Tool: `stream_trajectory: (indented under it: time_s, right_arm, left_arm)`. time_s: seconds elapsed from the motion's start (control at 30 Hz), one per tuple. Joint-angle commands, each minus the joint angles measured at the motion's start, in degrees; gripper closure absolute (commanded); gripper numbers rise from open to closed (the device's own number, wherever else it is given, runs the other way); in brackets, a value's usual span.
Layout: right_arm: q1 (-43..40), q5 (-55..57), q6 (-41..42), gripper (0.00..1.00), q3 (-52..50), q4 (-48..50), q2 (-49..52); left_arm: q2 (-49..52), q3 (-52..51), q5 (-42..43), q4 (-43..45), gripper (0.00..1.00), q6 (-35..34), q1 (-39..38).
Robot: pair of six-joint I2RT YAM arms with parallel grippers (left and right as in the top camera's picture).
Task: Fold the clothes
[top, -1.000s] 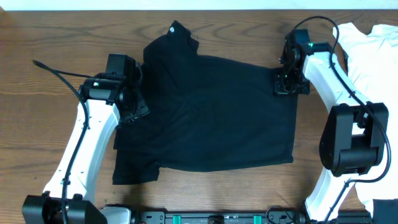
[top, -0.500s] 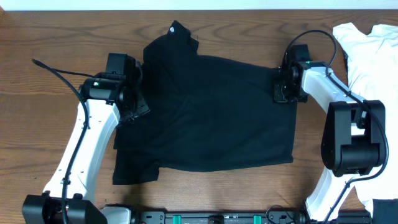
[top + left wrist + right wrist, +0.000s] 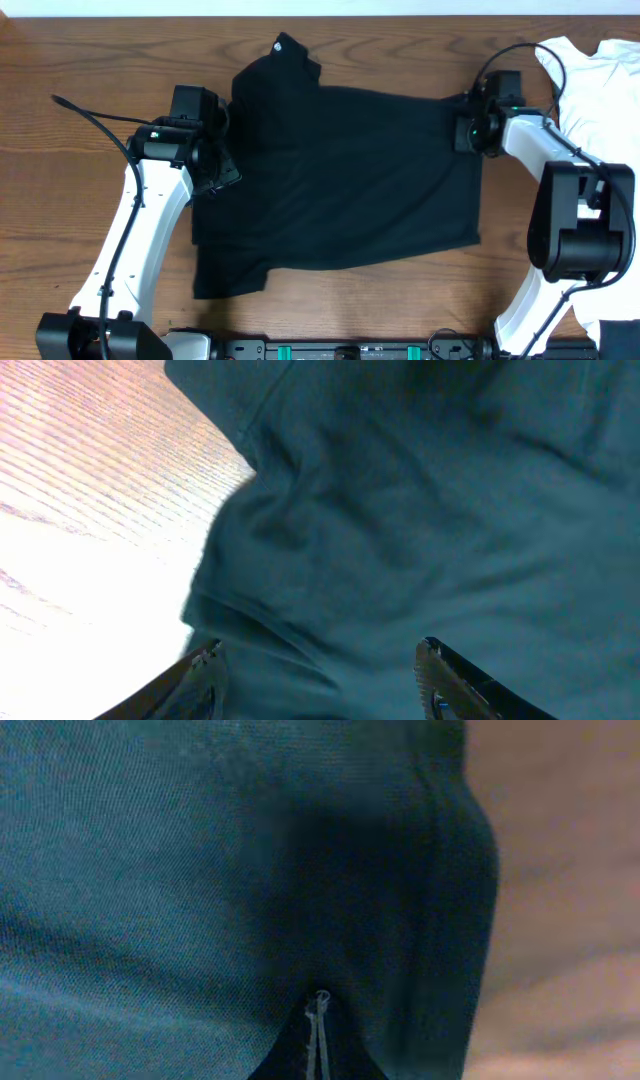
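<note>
The black shirt is pressed to the table under my right gripper's shut fingertips, just in from its hemmed edge (image 3: pixel 480 176), and open wood (image 3: pixel 506 200) lies beyond. I should keep pulling toward the wood until the shirt straightens.
The black shirt (image 3: pixel 340 180) lies spread on the wooden table (image 3: pixel 60 220), collar (image 3: pixel 290 50) toward the left. My left gripper (image 3: pixel 215 170) hovers over the shirt's left side by the sleeve. In the left wrist view it (image 3: pixel 322 650) is open, with rumpled black fabric (image 3: pixel 420 510) below and between the fingers. My right gripper (image 3: pixel 465 130) is at the shirt's upper right corner. In the right wrist view it (image 3: pixel 318 995) is shut, tips together on the fabric (image 3: pixel 150 870) close to its hemmed edge.
A white shirt (image 3: pixel 600 90) lies crumpled at the far right of the table, behind the right arm. Bare wood shows left of the black shirt (image 3: pixel 80 480) and right of its hem (image 3: pixel 560 920). A black cable (image 3: pixel 90 115) trails from the left arm.
The right gripper has moved right and slightly back, and the shirt has slid right with it, its right edge and lower left corner shifting. The left arm has stayed put.
</note>
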Motion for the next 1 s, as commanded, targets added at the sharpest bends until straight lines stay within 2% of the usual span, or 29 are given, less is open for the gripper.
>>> stream_trajectory:
  time_s: [0.0,0.03,0.17,0.3,0.4,0.5,0.7,0.87,0.97]
  right_arm:
    - [-3.2,3.8,-3.8,0.99,-2.4,1.3,7.9]
    - [-3.7,4.2,-4.1,0.99,-2.4,2.2,8.2]
    - [-4.8,5.3,-4.2,0.99,-1.0,4.8,7.9]
    - [-4.7,4.2,-4.2,0.99,4.3,1.2,7.3]
    - [-4.6,2.1,-4.2,0.98,9.9,-5.2,6.3]
    - [-4.6,-0.9,-4.0,0.84,15.6,-12.4,4.7]
    - [-5.4,-1.2,4.1,0.70,23.7,-32.2,-1.5]
    - [-5.9,1.2,12.6,0.70,22.3,-43.7,-7.5]
    - [-5.8,1.4,15.2,0.71,18.6,-45.9,-10.2]
  left_arm:
    - [0.2,0.0,-0.9,0.1,0.37,0.5,0.0]
    - [0.2,0.0,-0.9,0.3,0.37,0.5,0.0]
    - [0.3,0.0,-0.9,1.2,0.24,0.5,0.0]
    - [0.1,0.1,-0.8,1.4,0.22,2.2,0.0]
    - [-0.9,0.1,-0.7,1.1,0.22,2.3,0.0]
    - [-3.4,0.5,0.3,1.0,0.21,2.3,0.0]
    - [-11.0,1.0,0.3,-3.1,0.20,2.2,0.0]
    - [-14.9,1.0,0.2,-7.2,0.17,1.2,0.0]
    - [-14.6,1.0,0.0,-7.5,0.16,1.2,0.0]
